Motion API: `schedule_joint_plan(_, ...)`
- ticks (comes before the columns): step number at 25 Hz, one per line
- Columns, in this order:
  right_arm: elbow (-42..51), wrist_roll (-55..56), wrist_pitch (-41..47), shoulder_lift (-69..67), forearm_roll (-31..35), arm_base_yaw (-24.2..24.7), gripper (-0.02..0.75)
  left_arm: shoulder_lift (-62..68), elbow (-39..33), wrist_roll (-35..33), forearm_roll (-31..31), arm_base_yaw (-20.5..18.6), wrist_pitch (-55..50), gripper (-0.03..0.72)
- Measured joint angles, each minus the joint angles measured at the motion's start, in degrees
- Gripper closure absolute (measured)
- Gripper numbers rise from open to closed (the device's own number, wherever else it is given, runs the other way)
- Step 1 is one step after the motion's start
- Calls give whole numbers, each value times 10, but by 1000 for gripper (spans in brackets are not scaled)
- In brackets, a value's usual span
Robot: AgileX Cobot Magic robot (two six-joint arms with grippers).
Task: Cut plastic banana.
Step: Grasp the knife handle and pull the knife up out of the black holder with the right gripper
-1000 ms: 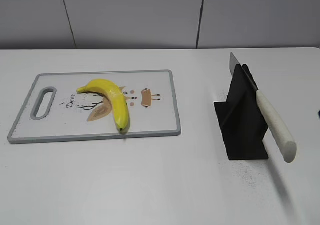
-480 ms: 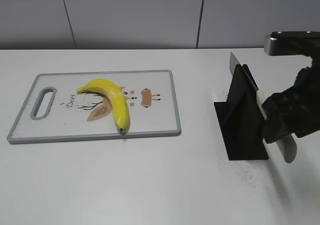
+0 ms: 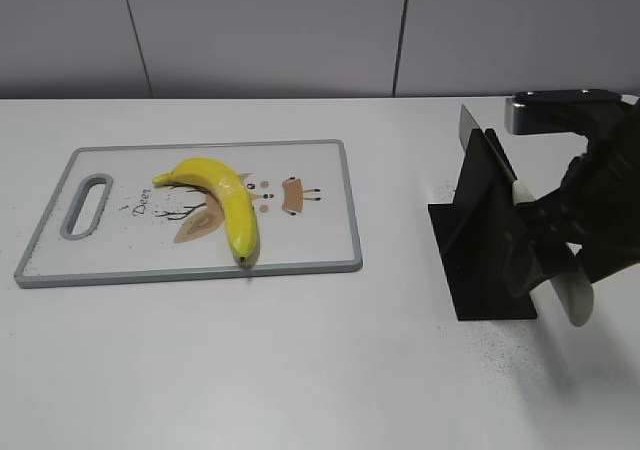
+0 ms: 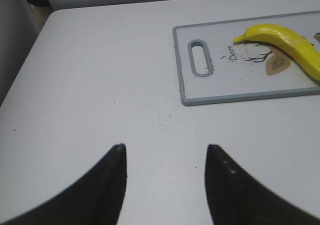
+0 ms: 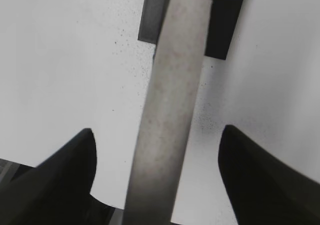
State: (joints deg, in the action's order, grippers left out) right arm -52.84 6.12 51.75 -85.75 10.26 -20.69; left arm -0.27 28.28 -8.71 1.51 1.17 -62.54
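Note:
My gripper will lift the knife [image 3: 574,295] free and leave the stand behind when it raises the knife, because the knife lies slanted in the open top of the black stand [image 3: 489,140].
The plastic banana [image 3: 222,203] lies curved on the white grey-rimmed cutting board [image 3: 320,205], stem end to the left; it also shows in the left wrist view [image 4: 287,40]. A knife with a cream handle [image 3: 565,282] rests slanted in a black stand [image 3: 480,240]. My right gripper [image 3: 552,240] is open, its jaws on either side of the handle [image 5: 167,110] without touching it. My left gripper [image 4: 165,150] is open and empty over bare table, left of the board [image 4: 185,70]; it is out of the exterior view.
The white table [image 3: 300,370] carries dark specks near the stand and left of the board. Grey wall panels stand behind the table. The table's left edge shows in the left wrist view [image 4: 30,50].
My right arm has come in from the right and moved down over the knife handle, which now lies between the open jaws. The banana, board and knife have not moved.

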Motion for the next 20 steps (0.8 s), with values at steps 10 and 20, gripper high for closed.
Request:
schedule_joint_plan(10, -3, 52, 23, -40, 10, 0, 528, 0, 0, 0, 0, 0, 0, 198)
schedule_joint_plan(20, -20, 71, 46, -38, 12, 0, 540, 0, 0, 0, -1, 0, 0, 198)
